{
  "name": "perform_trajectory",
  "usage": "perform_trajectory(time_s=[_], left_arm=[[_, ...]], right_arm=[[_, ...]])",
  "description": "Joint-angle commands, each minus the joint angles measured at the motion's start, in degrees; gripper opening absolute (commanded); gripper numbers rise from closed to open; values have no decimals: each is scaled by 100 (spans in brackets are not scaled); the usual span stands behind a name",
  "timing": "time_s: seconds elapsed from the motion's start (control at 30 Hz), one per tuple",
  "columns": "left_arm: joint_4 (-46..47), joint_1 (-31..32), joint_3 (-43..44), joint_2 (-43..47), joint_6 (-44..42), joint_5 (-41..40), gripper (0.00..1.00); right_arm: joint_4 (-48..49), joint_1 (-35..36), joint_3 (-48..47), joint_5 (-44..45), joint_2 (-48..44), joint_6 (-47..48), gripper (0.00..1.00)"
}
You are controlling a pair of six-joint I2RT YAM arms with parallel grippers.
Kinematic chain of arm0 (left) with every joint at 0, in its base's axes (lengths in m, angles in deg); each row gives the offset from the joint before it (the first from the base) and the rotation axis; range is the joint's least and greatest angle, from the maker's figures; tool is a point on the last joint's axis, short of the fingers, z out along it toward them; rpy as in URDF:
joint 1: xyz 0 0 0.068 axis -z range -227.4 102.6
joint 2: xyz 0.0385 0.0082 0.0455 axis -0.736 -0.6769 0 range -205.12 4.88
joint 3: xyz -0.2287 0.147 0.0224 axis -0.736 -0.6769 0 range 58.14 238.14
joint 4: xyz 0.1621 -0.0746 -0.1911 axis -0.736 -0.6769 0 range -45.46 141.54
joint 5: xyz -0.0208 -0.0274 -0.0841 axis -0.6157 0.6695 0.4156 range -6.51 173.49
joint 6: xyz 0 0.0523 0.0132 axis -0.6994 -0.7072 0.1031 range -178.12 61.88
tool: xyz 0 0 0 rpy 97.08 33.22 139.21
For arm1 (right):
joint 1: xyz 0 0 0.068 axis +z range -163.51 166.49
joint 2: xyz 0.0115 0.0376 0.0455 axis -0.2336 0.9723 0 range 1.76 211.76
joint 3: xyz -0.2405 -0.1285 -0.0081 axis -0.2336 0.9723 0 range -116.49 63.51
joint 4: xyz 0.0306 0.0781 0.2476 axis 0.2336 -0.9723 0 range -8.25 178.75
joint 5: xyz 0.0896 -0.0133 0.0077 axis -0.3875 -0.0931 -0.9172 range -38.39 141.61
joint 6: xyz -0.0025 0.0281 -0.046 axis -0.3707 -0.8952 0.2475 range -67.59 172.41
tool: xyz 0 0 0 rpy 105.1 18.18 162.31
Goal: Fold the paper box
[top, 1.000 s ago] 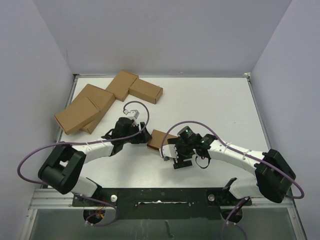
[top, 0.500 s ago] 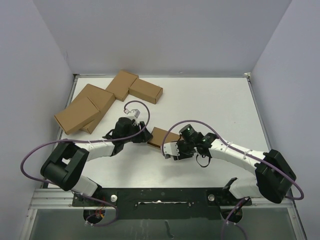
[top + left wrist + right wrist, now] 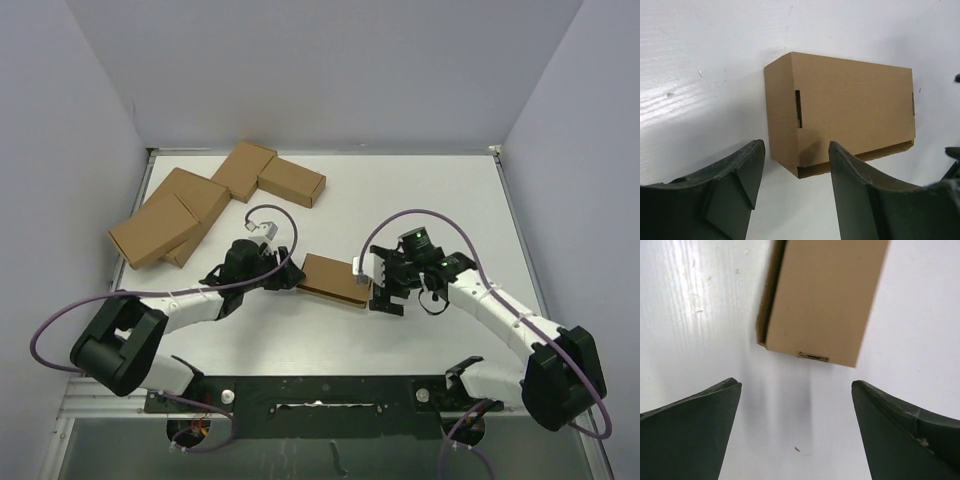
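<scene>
The lid's near edge point(image 3: 333, 297) gapes while the left gripper sits at the end of the box, so the robot should back off and press the lid's near corner point(image 3: 799, 170) from the front.
The paper box point(image 3: 335, 280) is a small closed brown carton lying flat on the white table between the two arms. The left wrist view shows the paper box point(image 3: 840, 110) with a slot in its side. My left gripper point(image 3: 292, 277) is at the box's left end, jaws open; the box's near corner lies just ahead of the tips of my left gripper point(image 3: 795, 185), not clasped. My right gripper point(image 3: 372, 283) stands wide open at the box's right end. In the right wrist view the paper box point(image 3: 822, 300) lies a short way ahead of my right gripper point(image 3: 795, 410), apart from it.
A cluster of brown cardboard cartons point(image 3: 200, 205) lies at the back left of the table point(image 3: 440, 200). Grey walls close in the back and both sides. Purple cables loop over both arms.
My right gripper has opened wide and drawn back to the right, off the box. The box now lies flat, about where it was. My left gripper has stayed about where it was.
</scene>
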Motion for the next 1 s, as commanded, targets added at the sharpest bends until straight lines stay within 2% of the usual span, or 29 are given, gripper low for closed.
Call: perform_trajectory(time_s=[0.0, 0.23, 0.37, 0.5, 0.63, 0.77, 0.93, 0.97], left_arm=[[347, 188, -51, 249, 154, -140, 53], [347, 641, -31, 62, 388, -977, 53], [625, 726, 9, -88, 350, -891, 52], [744, 885, 66, -185, 360, -722, 49], [837, 1243, -30, -105, 474, -672, 47], [724, 1667, -256, 238, 448, -928, 48], [290, 1727, -623, 1162, -25, -1253, 53], [208, 1715, -663, 1458, -214, -1289, 57]], right_arm=[[297, -397, 13, -657, -422, -386, 98], [-256, -596, -167, -591, 82, -297, 98], [-469, -554, -272, -758, 576, -247, 94], [-318, -413, -429, -530, 859, -527, 96], [-382, -713, -581, -512, 775, -555, 98], [-660, -1259, -615, -818, 486, -264, 99], [-920, -1773, -601, -1341, 135, 53, 100], [-940, -1817, -588, -1435, 91, 115, 100]])
